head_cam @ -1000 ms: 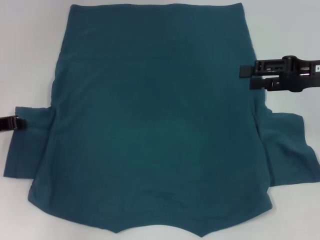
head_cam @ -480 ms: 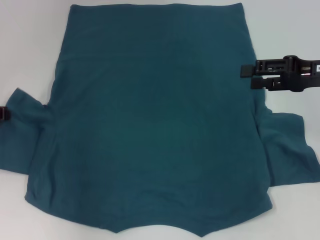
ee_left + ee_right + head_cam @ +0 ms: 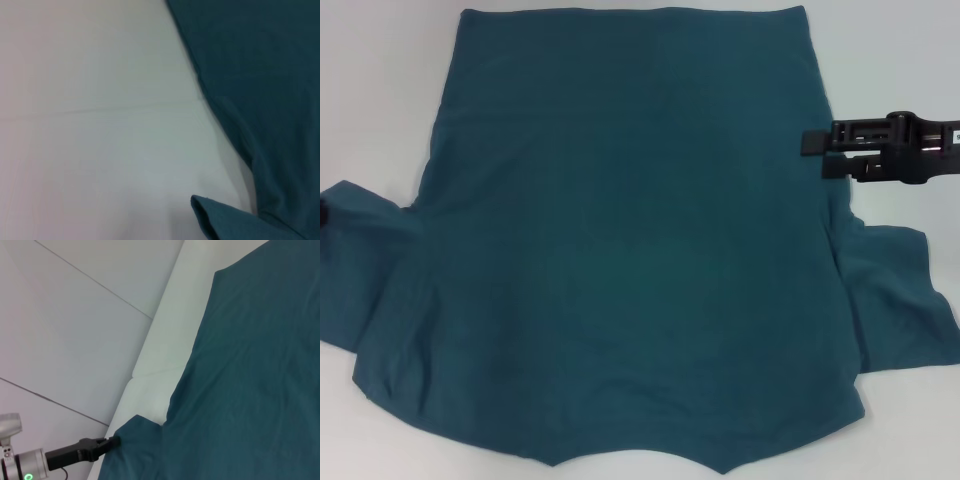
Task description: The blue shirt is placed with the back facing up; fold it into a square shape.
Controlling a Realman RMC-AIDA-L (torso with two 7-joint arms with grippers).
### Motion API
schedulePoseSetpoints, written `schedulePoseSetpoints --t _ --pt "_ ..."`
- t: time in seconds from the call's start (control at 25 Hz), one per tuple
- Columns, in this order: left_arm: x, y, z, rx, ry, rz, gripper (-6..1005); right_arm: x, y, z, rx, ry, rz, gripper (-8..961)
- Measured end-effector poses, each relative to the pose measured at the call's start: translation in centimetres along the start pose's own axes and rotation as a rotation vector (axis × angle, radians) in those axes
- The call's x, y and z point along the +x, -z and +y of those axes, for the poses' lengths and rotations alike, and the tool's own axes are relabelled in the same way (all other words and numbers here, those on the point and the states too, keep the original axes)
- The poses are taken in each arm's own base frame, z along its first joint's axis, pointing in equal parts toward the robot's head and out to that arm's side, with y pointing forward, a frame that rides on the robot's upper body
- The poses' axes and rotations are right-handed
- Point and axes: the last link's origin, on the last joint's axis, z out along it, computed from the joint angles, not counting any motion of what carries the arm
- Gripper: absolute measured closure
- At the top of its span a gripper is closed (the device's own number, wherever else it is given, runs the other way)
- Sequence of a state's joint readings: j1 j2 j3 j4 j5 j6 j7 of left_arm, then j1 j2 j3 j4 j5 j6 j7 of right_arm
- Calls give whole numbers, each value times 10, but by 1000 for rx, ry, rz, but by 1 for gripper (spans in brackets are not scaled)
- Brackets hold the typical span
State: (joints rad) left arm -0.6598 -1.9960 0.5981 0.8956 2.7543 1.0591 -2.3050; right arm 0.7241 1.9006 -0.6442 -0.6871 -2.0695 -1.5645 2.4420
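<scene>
The sleeve's end corner (image 3: 336,204) is held in my left gripper beside the shirt's flat body (image 3: 525,220), so I should keep folding the sleeve inward until it lies on top of that body.
The blue shirt (image 3: 630,240) lies spread flat on the white table, plain side up, hem at the far end. At the left border of the head view, my left gripper (image 3: 323,214) just shows. The right wrist view has it (image 3: 112,442) shut on the corner of the left sleeve (image 3: 360,250), which is stretched outward. My right gripper (image 3: 812,150) rests at the shirt's right side edge, above the right sleeve (image 3: 905,300). A curled edge of the sleeve (image 3: 225,220) and the shirt's body (image 3: 260,75) appear in the left wrist view.
Bare white table (image 3: 380,100) surrounds the shirt on the left and right. The right wrist view shows the table's far edge (image 3: 150,355) with grey floor tiles (image 3: 75,315) beyond it.
My left gripper has drawn back to the left, almost out of the head view, pulling the left sleeve and the shirt's lower left part outward. The right arm has stayed still.
</scene>
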Motion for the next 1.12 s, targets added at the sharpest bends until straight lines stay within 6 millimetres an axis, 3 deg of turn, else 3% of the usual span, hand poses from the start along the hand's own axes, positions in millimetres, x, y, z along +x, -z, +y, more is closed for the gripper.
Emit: schedulePoseSetpoints --t 0.6,1.12 --pt "28 16 31 -6 -118 -97 986 1 0 -2 7 -2 1 196" --pt "50 22 89 -80 131 -230 954 3 -2 -4 11 -9 2 196"
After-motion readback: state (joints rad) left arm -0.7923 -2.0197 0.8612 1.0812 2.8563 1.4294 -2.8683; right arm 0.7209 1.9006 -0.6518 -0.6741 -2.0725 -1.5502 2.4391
